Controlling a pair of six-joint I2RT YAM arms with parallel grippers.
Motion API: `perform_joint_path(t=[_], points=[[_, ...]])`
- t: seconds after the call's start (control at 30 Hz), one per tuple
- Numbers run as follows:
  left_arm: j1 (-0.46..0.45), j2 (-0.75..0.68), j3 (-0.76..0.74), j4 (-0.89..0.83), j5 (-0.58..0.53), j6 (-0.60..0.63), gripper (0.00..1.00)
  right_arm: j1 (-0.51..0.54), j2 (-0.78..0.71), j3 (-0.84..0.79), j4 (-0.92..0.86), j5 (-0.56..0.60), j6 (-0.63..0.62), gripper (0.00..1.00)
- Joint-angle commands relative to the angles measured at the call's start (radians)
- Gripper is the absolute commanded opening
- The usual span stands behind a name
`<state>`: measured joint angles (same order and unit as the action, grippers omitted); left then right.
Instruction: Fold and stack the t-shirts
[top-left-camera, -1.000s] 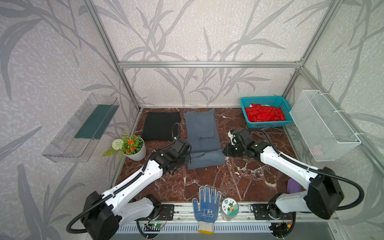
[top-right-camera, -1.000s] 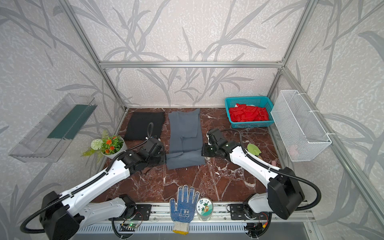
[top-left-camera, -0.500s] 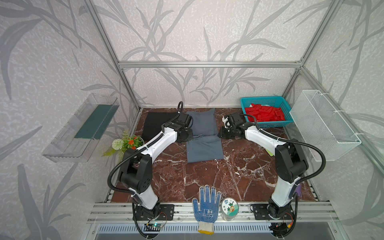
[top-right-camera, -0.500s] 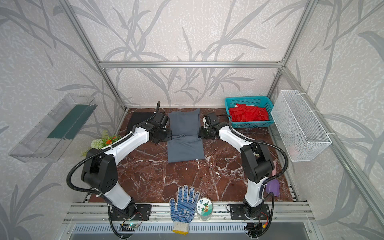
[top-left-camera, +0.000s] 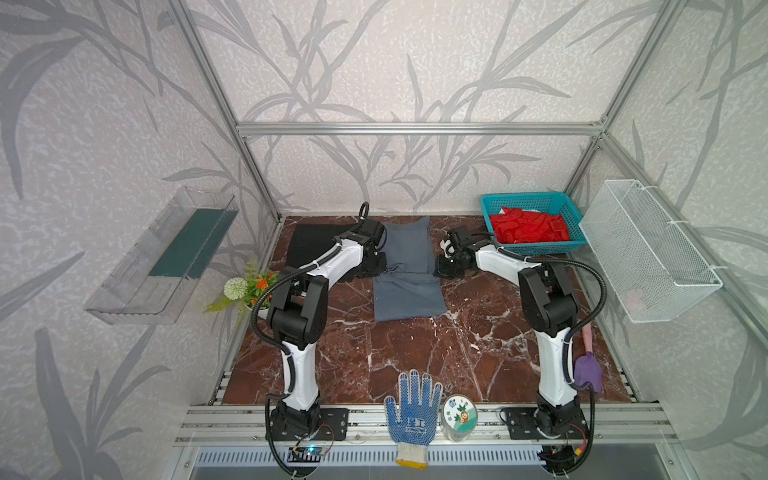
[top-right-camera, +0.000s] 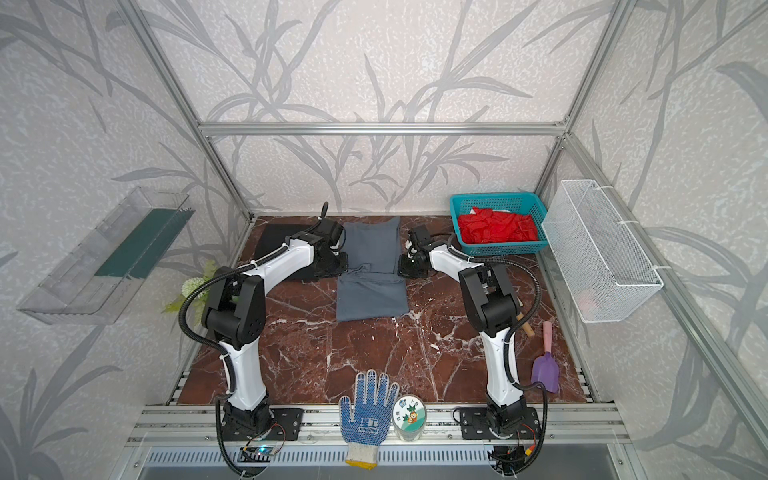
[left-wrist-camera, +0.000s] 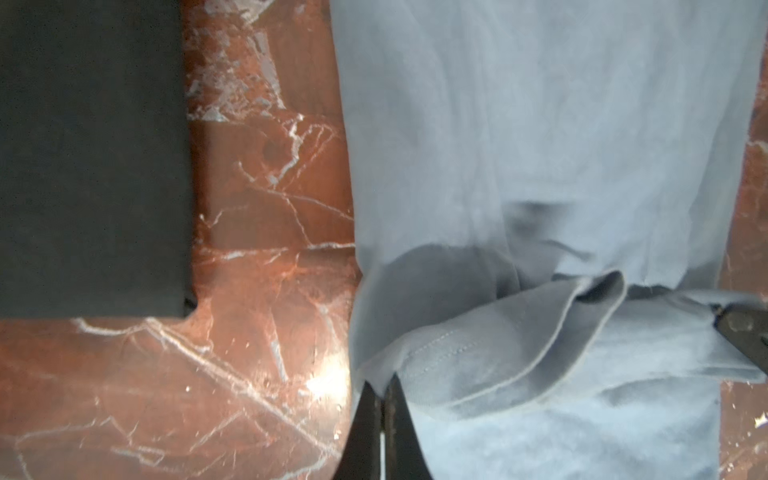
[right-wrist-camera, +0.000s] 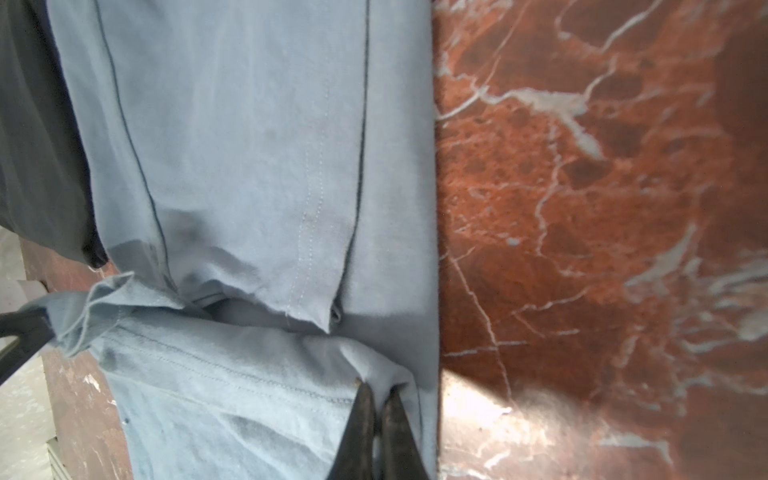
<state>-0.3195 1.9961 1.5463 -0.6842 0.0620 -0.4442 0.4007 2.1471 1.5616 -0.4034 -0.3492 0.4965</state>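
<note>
Next, my right gripper smooths the cloth toward the front corner (top-left-camera: 436, 306) before the next fold, because the slate grey t-shirt's cross fold lies rumpled (top-left-camera: 409, 271) along its hem.
The slate grey t-shirt (top-left-camera: 409, 291) (top-right-camera: 370, 295) lies as a long strip at the middle back of the marble table, with a rumpled cross fold halfway along it. My left gripper (top-left-camera: 380, 270) (left-wrist-camera: 382, 384) is shut on the cloth at the fold's left edge. At the right edge my right gripper (top-left-camera: 442, 270) (right-wrist-camera: 378, 386) pinches a tented bit of the grey t-shirt (right-wrist-camera: 249, 145) between nearly closed jaws. The black t-shirt (top-left-camera: 309, 245) (left-wrist-camera: 83, 166) lies folded flat to the left, partly under my left arm.
At the back right stands a teal basket (top-left-camera: 490, 203) of red cloth, with a white wire basket (top-left-camera: 648, 253) on the right wall. A flower pot (top-left-camera: 249, 286) sits left. A dotted glove (top-left-camera: 411, 411), a tin (top-left-camera: 459, 415) and a purple scoop (top-left-camera: 588, 370) lie in front.
Both grippers have travelled from the grey shirt's near part toward the back wall, taking cloth with them. The shirt's near edge now lies a little farther back.
</note>
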Motion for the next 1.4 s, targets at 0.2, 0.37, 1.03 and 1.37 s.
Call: perform_joint_path(t=[0.2, 0.37, 1.03, 1.37], points=[[-0.001, -0.147, -0.116, 0.126, -0.006, 0.024, 0.32, 0.012, -0.168, -0.118, 0.022, 0.02, -0.038, 0.48], [-0.071, -0.229, -0.293, 0.227, 0.058, -0.027, 0.32, 0.084, -0.213, -0.209, 0.029, 0.001, -0.024, 0.28], [-0.125, 0.095, 0.02, 0.177, -0.06, -0.1, 0.29, 0.167, -0.179, -0.382, 0.093, 0.006, 0.068, 0.07], [-0.065, 0.028, 0.016, 0.207, -0.05, -0.053, 0.29, 0.167, -0.227, -0.305, 0.022, 0.018, 0.025, 0.08]])
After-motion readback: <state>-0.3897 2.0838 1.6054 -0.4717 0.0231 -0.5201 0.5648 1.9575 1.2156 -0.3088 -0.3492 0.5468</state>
